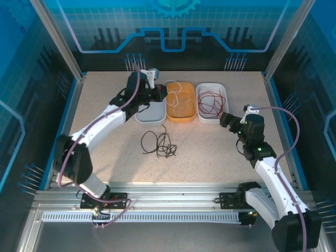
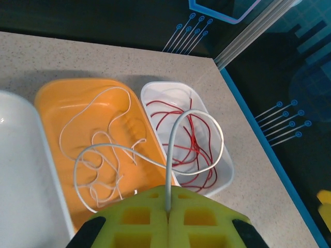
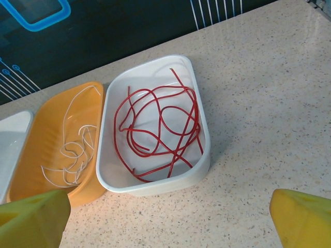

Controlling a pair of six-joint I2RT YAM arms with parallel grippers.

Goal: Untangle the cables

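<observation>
The whitish cable's loop (image 1: pixel 179 87) is over the orange tray (image 1: pixel 181 107) and clear of the red cable, so the left gripper keeps on over the orange tray and lets go there.
My left gripper (image 2: pixel 168 209) is shut on a pale whitish cable (image 2: pixel 175 135). The cable rises from the yellow pads, loops over the white tray of red cable (image 2: pixel 192 145) and trails back into the orange tray (image 2: pixel 54 106). From above, this gripper (image 1: pixel 159 93) hangs at the orange tray's (image 1: pixel 181 120) left rim. A black cable (image 1: pixel 159 143) lies in a loose tangle on the table's middle. My right gripper (image 3: pixel 168 225) is open, its yellow fingers (image 3: pixel 32 217) spread wide over bare table just in front of the tray of red cable (image 3: pixel 158 129). It holds nothing.
Three trays stand in a row at the back: a white one (image 1: pixel 148 114) on the left, the orange one, and a white one (image 1: pixel 212 84) on the right. Blue enclosure walls ring the table. Bare tabletop (image 1: pixel 210 152) surrounds the black tangle.
</observation>
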